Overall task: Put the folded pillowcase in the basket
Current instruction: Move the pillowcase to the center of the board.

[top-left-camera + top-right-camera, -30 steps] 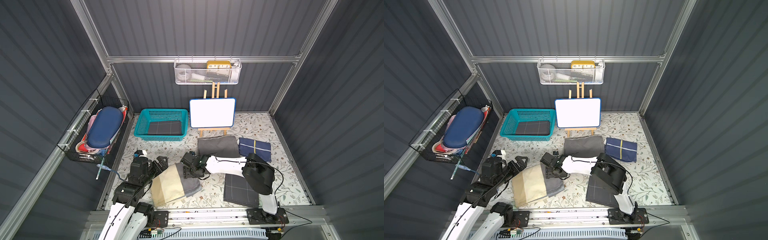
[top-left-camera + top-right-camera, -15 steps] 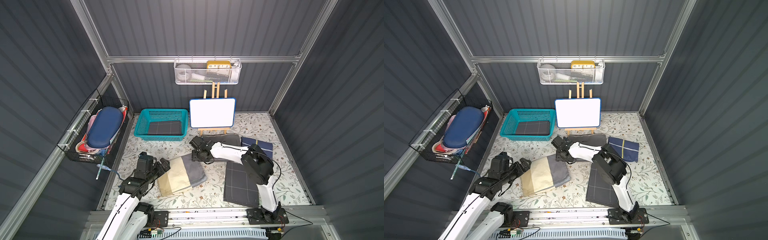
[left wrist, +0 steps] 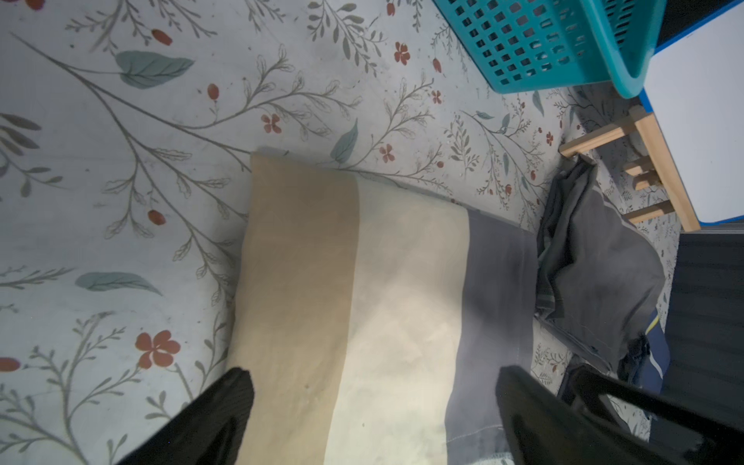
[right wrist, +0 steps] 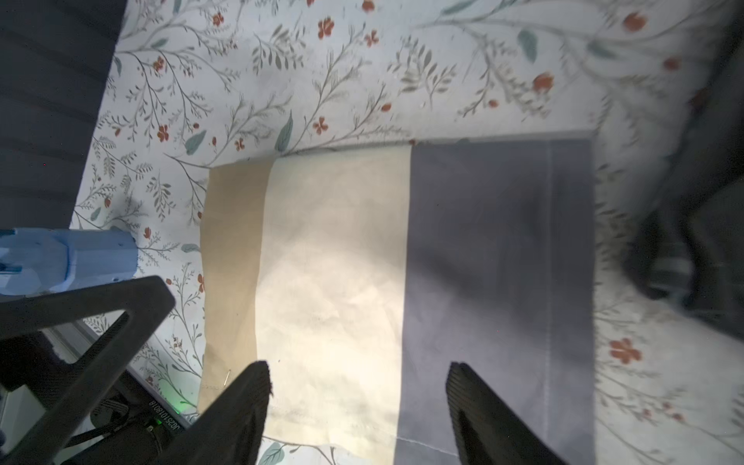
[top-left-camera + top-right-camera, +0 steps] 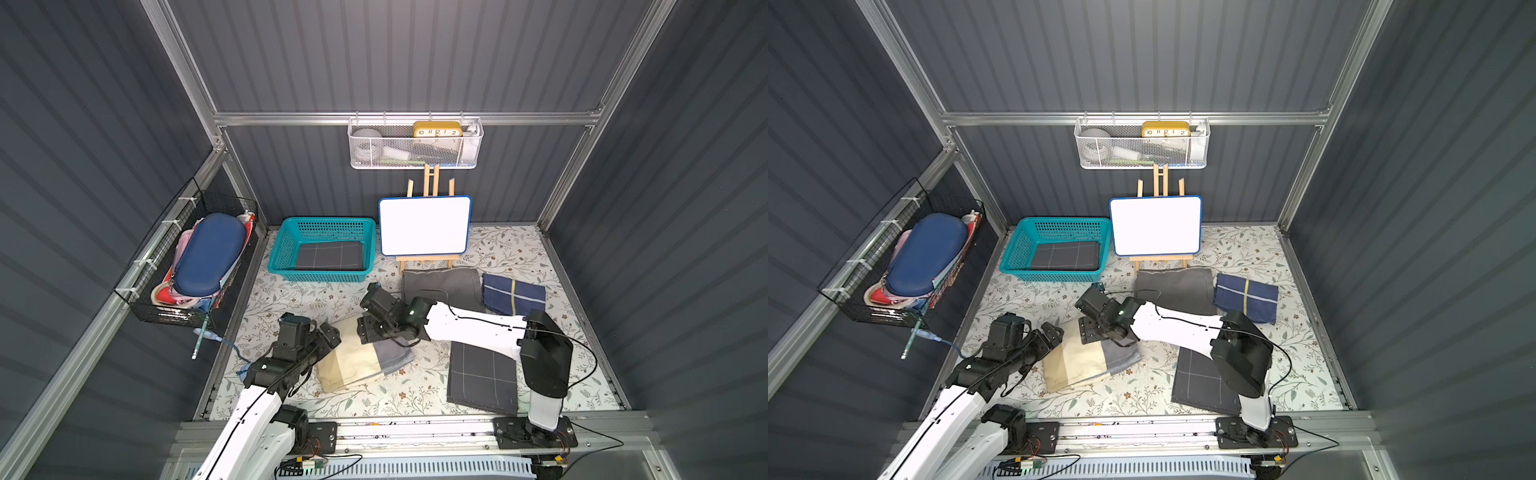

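Observation:
The folded pillowcase [image 5: 360, 364] will hold its layers together while its grey side droops when I lift it, because the pillowcase's tan edge [image 3: 241, 271] is a smooth fold.
The folded pillowcase [image 5: 361, 359] [image 5: 1088, 359], striped tan, cream and grey, lies flat on the floral table between my two arms. My left gripper [image 5: 328, 334] [image 3: 372, 374] is open, with both fingers above the cloth's left edge. My right gripper [image 5: 368, 330] [image 4: 356, 370] is open over its far end, fingertips [image 4: 257, 374] apart above the cream and grey bands. The teal basket [image 5: 324, 220] [image 5: 1059, 220] [image 3: 523, 48] stands at the back left and holds a dark grid-patterned cloth [image 5: 328, 255].
A whiteboard on a wooden easel [image 5: 424, 226] stands right of the basket. A grey cloth [image 5: 440, 282], a navy cloth [image 5: 513, 293] and a dark grid cloth [image 5: 482, 376] lie at the right. A black wire basket [image 5: 195, 266] hangs on the left wall, a white mesh rack [image 5: 415, 145] on the back wall.
The pillowcase has shifted slightly toward the back and turned a little. My right gripper went toward the back, then came back over the pillowcase's far end. My left gripper stayed by its left edge, hardly moving.

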Controlling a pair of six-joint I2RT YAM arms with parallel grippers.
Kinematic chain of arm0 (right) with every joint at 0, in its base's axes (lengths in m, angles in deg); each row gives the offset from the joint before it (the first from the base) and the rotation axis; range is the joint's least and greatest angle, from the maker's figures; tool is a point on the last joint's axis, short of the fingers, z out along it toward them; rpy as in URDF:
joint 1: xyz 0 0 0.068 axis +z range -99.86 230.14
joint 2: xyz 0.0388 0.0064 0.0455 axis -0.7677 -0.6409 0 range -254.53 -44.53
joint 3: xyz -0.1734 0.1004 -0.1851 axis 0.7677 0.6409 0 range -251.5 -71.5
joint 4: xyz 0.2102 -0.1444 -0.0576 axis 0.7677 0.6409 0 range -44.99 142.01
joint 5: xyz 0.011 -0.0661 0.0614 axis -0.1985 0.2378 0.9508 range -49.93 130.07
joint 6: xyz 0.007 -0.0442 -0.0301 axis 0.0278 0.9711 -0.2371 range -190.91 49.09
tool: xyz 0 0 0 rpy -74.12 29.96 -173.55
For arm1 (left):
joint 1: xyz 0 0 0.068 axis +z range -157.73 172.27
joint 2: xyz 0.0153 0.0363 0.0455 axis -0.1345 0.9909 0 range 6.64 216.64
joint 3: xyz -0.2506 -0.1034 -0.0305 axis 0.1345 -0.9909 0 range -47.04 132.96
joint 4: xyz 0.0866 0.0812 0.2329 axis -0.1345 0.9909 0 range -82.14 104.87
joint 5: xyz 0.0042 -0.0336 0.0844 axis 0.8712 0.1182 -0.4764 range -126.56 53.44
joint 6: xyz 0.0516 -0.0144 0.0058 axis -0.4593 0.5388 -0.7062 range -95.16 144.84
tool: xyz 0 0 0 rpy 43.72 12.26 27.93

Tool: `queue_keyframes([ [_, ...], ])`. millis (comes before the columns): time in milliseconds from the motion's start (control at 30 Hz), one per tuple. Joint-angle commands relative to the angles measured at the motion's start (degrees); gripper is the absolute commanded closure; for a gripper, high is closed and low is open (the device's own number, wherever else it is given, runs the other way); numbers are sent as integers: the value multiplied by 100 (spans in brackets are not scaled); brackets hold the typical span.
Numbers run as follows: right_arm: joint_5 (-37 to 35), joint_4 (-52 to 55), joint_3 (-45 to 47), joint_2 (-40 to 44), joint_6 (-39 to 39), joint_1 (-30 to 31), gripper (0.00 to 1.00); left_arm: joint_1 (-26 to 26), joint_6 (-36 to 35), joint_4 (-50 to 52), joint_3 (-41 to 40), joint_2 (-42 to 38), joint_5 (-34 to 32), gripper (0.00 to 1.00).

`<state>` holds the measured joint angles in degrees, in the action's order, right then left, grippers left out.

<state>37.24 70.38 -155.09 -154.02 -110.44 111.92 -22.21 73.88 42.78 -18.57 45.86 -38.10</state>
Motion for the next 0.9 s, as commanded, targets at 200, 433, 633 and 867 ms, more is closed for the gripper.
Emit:
queue_keyframes([
  [200,69,-140,-221,-981,-319,148,24,7,524,235,-255,-596,-363,0],
  [433,-20,36,-420,-1470,-342,-521,24,7,461,32,-342,-424,-228,0],
  [633,123,21,-464,-1568,-224,-959,24,7,235,-357,-417,21,44,0],
  [867,315,36,-585,-1045,150,-975,24,6,-257,-1124,-470,742,491,0],
])
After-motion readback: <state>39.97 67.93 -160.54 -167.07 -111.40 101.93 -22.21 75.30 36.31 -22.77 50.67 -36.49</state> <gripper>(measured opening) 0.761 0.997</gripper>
